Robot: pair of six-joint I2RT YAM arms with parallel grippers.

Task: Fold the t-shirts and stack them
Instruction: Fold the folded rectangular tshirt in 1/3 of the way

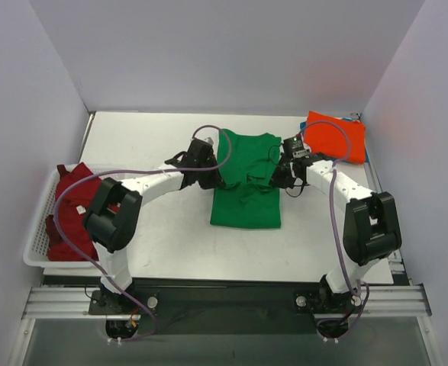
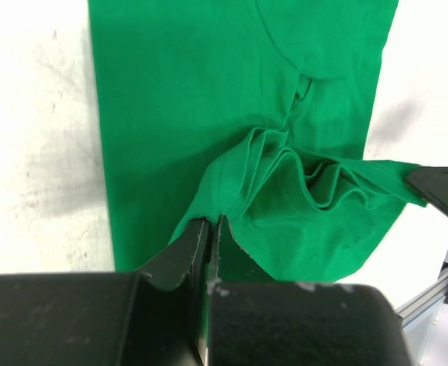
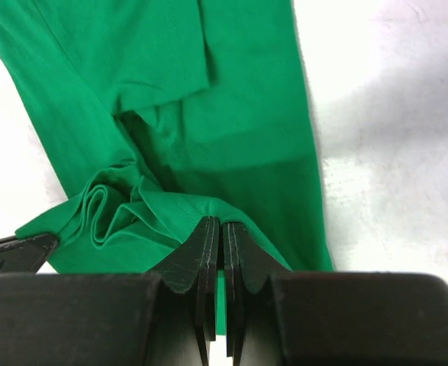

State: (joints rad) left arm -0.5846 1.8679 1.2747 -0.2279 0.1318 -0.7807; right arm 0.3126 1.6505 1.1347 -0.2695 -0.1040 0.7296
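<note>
Bunched cloth (image 1: 255,181) hangs slack from my left gripper to my right gripper. I should pull the hem (image 1: 230,185) straight and lay it flat before I bring the t-shirt closer.
The bright green t-shirt (image 1: 246,179) lies on the white table (image 1: 147,145), partly folded lengthwise, with bunched cloth across its middle. My left gripper (image 1: 218,179) is shut on the shirt's left edge; in the left wrist view (image 2: 212,221) green cloth (image 2: 208,91) is pinched between the jaws. My right gripper (image 1: 275,177) is shut on the shirt's right edge; in the right wrist view (image 3: 222,223) the hem (image 3: 231,107) is clamped. A folded orange-red t-shirt (image 1: 334,136) lies at the back right on a blue one (image 1: 366,149). Dark red t-shirts (image 1: 67,210) fill the basket.
A white slatted basket (image 1: 37,229) stands at the table's left edge. White walls close the back and both sides. An aluminium rail (image 1: 224,299) runs along the near edge under both arm bases.
</note>
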